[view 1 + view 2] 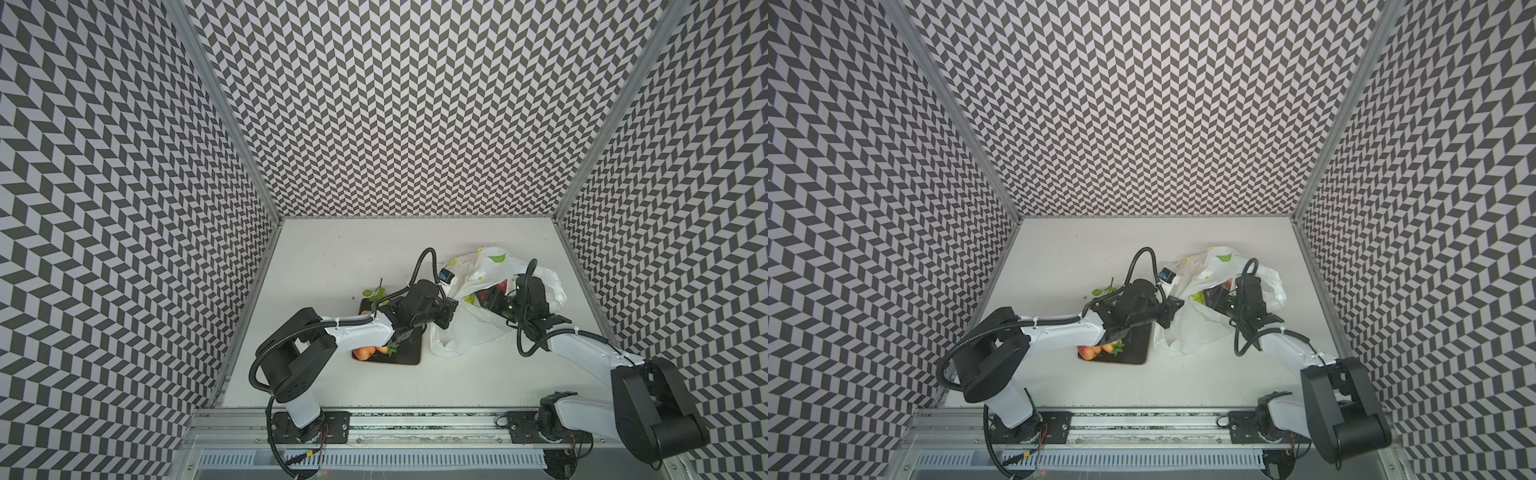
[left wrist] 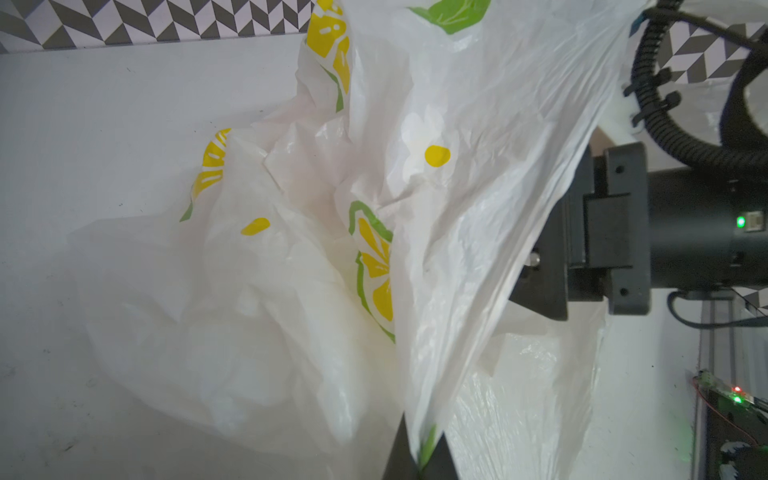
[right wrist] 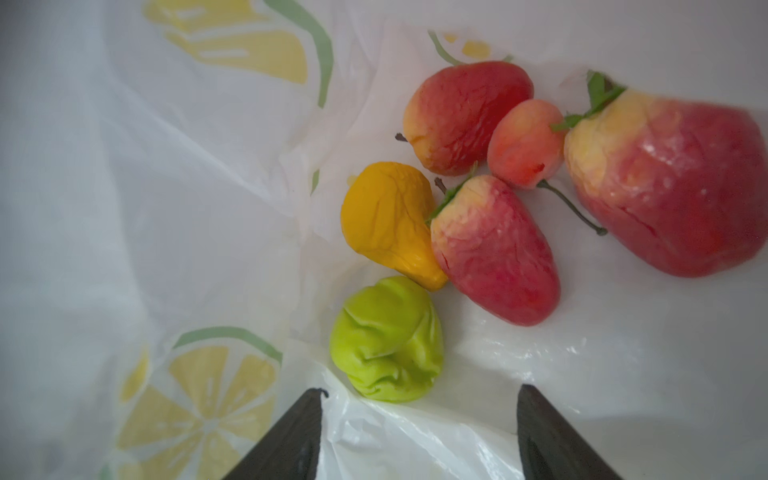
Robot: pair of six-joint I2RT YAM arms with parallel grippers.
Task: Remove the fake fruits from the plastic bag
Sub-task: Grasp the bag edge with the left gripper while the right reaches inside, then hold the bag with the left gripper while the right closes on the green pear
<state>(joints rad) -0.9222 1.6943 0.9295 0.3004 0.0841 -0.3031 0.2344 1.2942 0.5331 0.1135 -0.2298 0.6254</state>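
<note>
The lime-green pear (image 3: 387,339) is lying uncovered at the cluster's edge (image 3: 414,281). It will come away by itself when I lift it, and the orange pear should stay where it is.
The plastic bag (image 1: 469,332) (image 1: 1192,328), white with lemon prints, lies crumpled right of centre in both top views. My left gripper (image 1: 452,309) (image 2: 419,457) is shut on the bag's edge and holds it up. My right gripper (image 1: 487,301) (image 3: 422,392) is inside the bag's mouth, open with nothing between its fingers. Just ahead of it lies a lime-green pear (image 3: 386,340). Beyond that are an orange pear (image 3: 386,220), two red-yellow fruits (image 3: 494,249) (image 3: 465,116), a small peach (image 3: 525,141) and a big red-yellow fruit (image 3: 673,187).
A dark square plate (image 1: 409,353) sits left of the bag, mostly under my left arm. It holds peach-coloured fruits (image 1: 363,352) and a green leafy twig (image 1: 374,293). Patterned walls enclose the white table (image 1: 332,257) on three sides.
</note>
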